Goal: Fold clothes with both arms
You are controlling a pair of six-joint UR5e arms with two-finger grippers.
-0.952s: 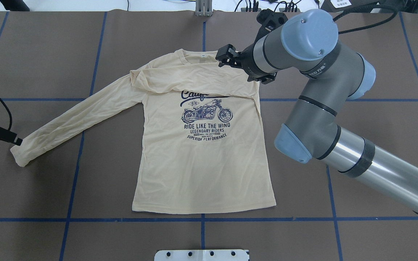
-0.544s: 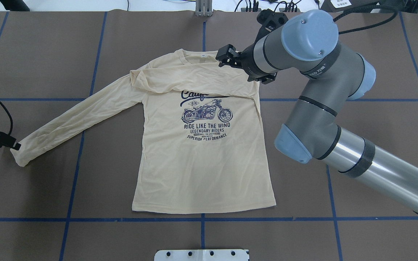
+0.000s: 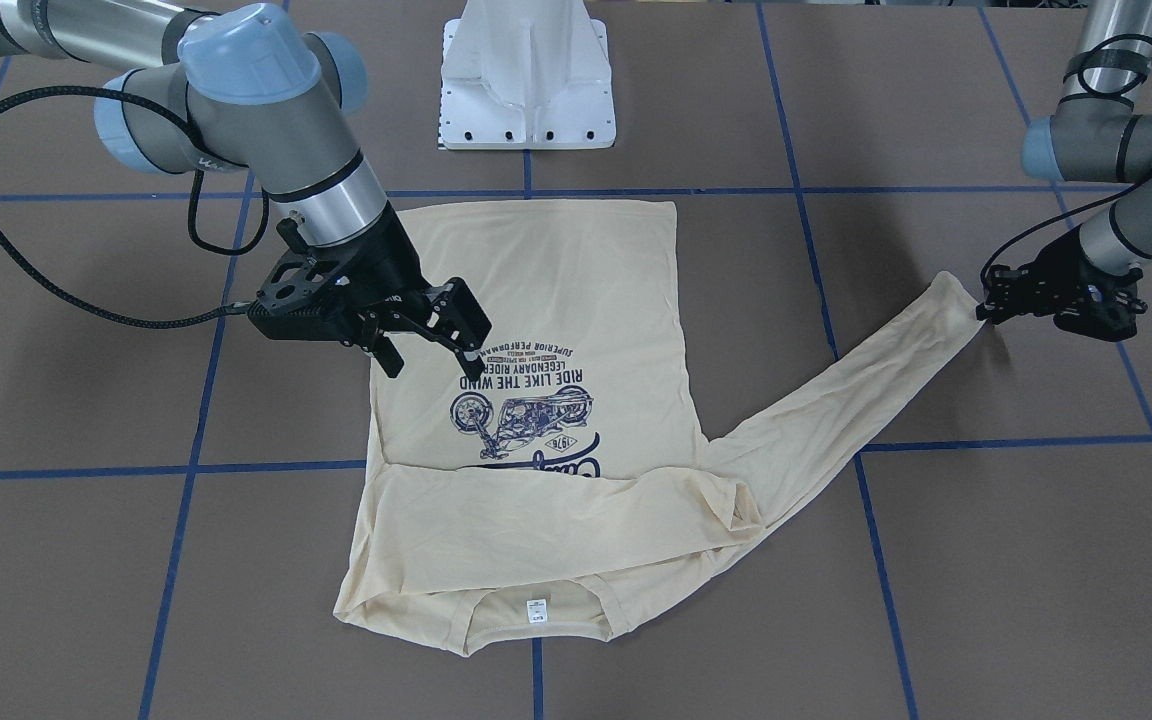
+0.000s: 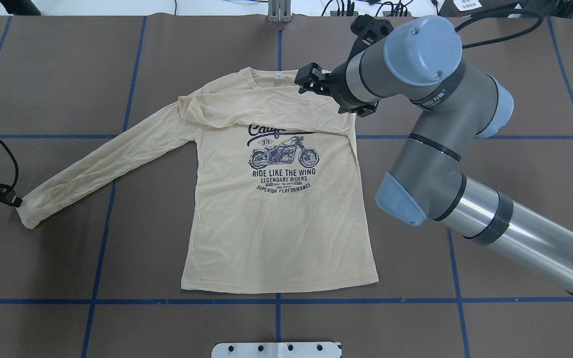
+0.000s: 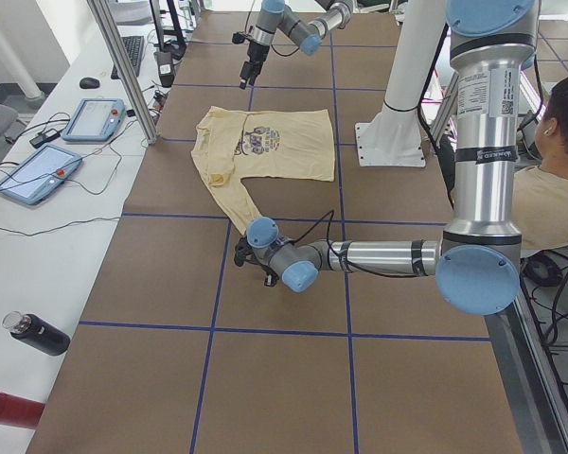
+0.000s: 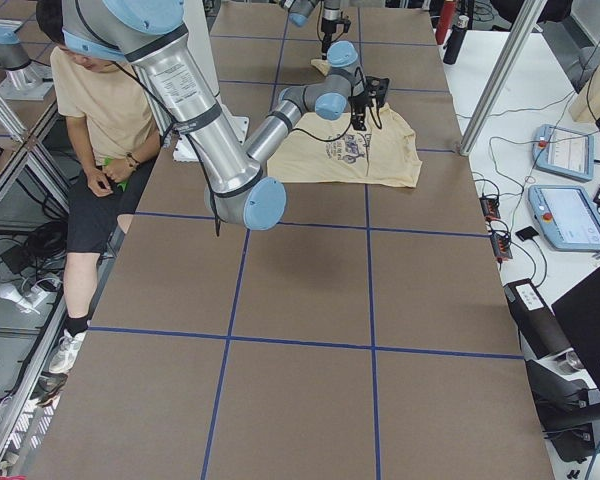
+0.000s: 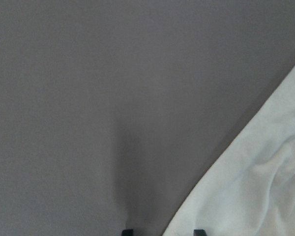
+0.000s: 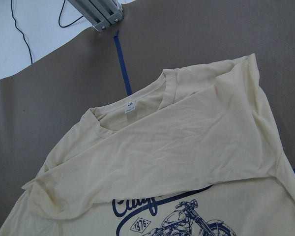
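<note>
The cuff's edge (image 7: pixel 169 228) goes only part of the way across the ends of my left gripper's fingers. Next, I go up, move further onto the cuff (image 3: pixel 956 302) and grip it there before I fold the sleeve.
The cream-yellow long-sleeved shirt (image 4: pixel 276 223) lies flat and print-up on the brown table. One sleeve is folded across the chest above the motorcycle print (image 4: pixel 284 154). The other sleeve (image 4: pixel 107 159) stretches out toward the table's left end. My left gripper (image 4: pixel 17 201) is low at that sleeve's cuff (image 3: pixel 951 295). In the left wrist view its fingertips (image 7: pixel 199 231) stand apart, with the cloth edge (image 7: pixel 255 196) reaching between them. My right gripper (image 3: pixel 433 368) is open and empty, hovering above the shirt near the collar side (image 4: pixel 309 79). The right wrist view looks down on the collar (image 8: pixel 130 105).
The white pedestal base (image 3: pixel 526 75) stands at the robot's side of the table. Blue tape lines (image 4: pixel 276 301) grid the brown mat. A metal post (image 4: pixel 279 10) stands at the far edge. Tablets (image 5: pixel 38 175) and an operator (image 6: pixel 100 100) are beside the table.
My left gripper has lowered slightly at the cuff. The sleeve has stayed put. The right arm has barely shifted.
</note>
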